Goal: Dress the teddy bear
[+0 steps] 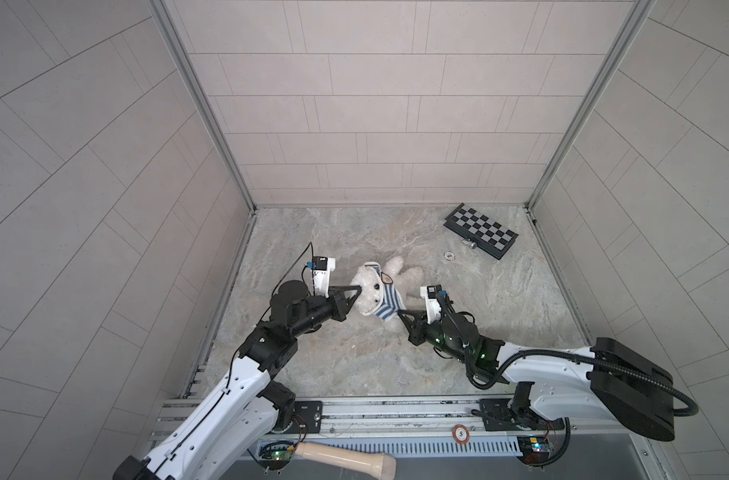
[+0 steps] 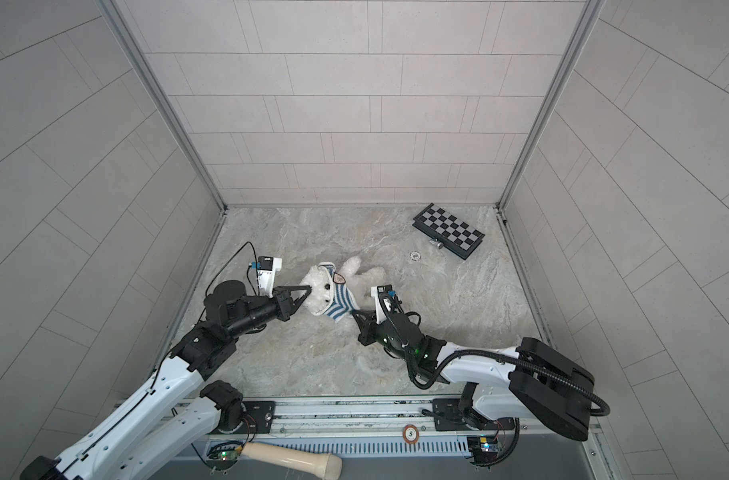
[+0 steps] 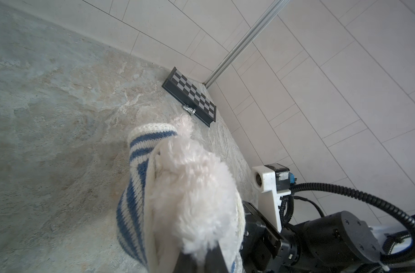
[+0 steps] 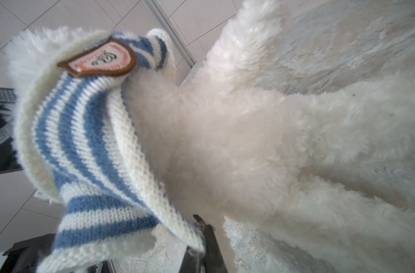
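My right gripper should keep pulling the shirt's hem toward the body until the shirt goes around the bear's neck, and then let go, since my left gripper is holding the bear's head [image 1: 370,289].
The teddy bear [image 1: 398,266] [image 2: 354,268], fluffy and cream-white, is held up above mid-table between the two grippers with its head toward the left arm. The blue-and-white striped shirt [image 1: 387,301] [image 2: 341,300] is bunched around its head and neck, and its badge [image 4: 100,59] faces the right wrist camera. My left gripper [image 1: 359,289] [image 2: 309,287] [image 3: 199,257] is shut on the fur at the top of the bear's head [image 3: 194,196], with the shirt's cream rim [image 3: 152,189] beside it. My right gripper [image 1: 400,311] [image 2: 353,311] [image 4: 205,238] is shut on the shirt's lower hem [image 4: 178,227], beside the bear's body [image 4: 249,146].
A folded chessboard [image 1: 481,230] [image 3: 190,94] lies at the back right, with a small metal piece [image 1: 471,245] and a poker chip [image 1: 449,256] near it. Another chip [image 1: 460,434] sits on the front rail. A pale wooden handle [image 1: 346,459] lies below the rail.
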{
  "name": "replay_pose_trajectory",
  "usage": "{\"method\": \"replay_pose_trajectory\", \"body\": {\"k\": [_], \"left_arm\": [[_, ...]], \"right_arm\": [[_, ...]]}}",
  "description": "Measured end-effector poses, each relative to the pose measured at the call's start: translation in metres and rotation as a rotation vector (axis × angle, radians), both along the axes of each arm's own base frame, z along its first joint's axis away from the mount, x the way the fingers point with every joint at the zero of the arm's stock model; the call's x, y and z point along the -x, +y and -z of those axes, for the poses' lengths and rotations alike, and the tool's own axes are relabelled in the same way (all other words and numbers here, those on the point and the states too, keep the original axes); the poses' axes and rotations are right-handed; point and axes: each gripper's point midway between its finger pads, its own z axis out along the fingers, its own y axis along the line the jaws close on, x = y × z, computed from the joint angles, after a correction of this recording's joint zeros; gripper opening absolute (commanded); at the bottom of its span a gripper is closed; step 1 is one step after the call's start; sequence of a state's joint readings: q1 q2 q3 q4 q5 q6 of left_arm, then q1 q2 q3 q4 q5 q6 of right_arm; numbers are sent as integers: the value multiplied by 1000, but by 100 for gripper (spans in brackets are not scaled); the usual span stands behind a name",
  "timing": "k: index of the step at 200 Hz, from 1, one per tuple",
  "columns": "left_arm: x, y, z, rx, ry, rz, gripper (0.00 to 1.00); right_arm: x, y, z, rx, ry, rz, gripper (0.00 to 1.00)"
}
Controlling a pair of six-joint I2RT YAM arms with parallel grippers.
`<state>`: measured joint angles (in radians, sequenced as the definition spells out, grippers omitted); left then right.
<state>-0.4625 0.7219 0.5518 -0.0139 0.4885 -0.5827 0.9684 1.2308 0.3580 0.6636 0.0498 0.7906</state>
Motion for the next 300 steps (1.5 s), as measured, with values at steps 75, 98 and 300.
{"method": "replay_pose_trajectory", "body": {"k": [75,98,300], "left_arm": [[15,-2,-4,-125,-132,109,0],[19,-4,-8,-122,-157,137,0],[75,-44,-68,-356,-413,560,0]], "right_arm": [[13,-33,10,23,11,67,0],[11,-48,13,58,7,119,0],[49,-26,-180,303,-770,-396,57]]}}
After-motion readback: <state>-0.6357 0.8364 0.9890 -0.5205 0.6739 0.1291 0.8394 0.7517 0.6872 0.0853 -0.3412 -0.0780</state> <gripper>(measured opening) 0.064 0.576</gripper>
